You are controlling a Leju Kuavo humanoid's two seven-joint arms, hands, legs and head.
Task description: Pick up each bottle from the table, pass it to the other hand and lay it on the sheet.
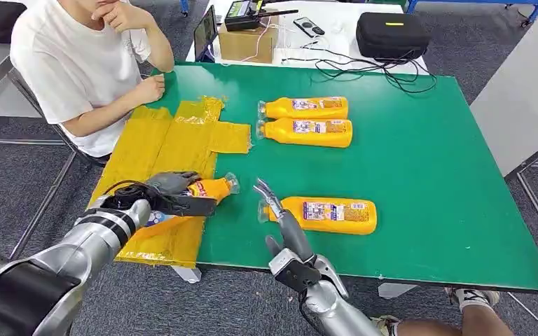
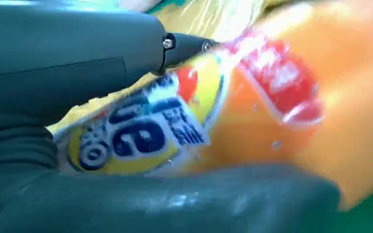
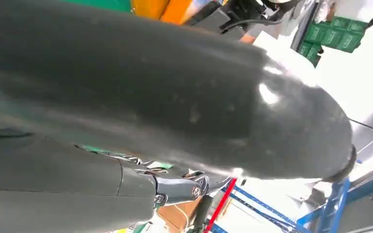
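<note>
My gripper will reveal a blue and red label hidden underneath when it lifts the orange bottle point(image 1: 356, 218), because small printed boxes point(image 1: 324, 211) face up on it.
My left hand point(image 1: 171, 192) grips an orange bottle point(image 1: 210, 189) over the near edge of the yellow sheet point(image 1: 161, 147), its clear cap pointing right. Up close, the left wrist view shows that bottle point(image 2: 272, 111) with its blue and red label between my fingers. My right hand point(image 1: 280, 220) stands open just left of another orange bottle point(image 1: 329, 215) lying near the table's front edge, fingers extended and holding nothing. Two more orange bottles point(image 1: 307, 108) point(image 1: 308, 131) lie side by side farther back on the green table point(image 1: 427, 175).
A person in a white shirt point(image 1: 77, 63) sits at the table's left side, forearm resting near the sheet's far corner. Behind the table are a cardboard box point(image 1: 246, 43), a black case point(image 1: 392, 35) and cables. A shoe point(image 1: 473, 297) shows under the front right edge.
</note>
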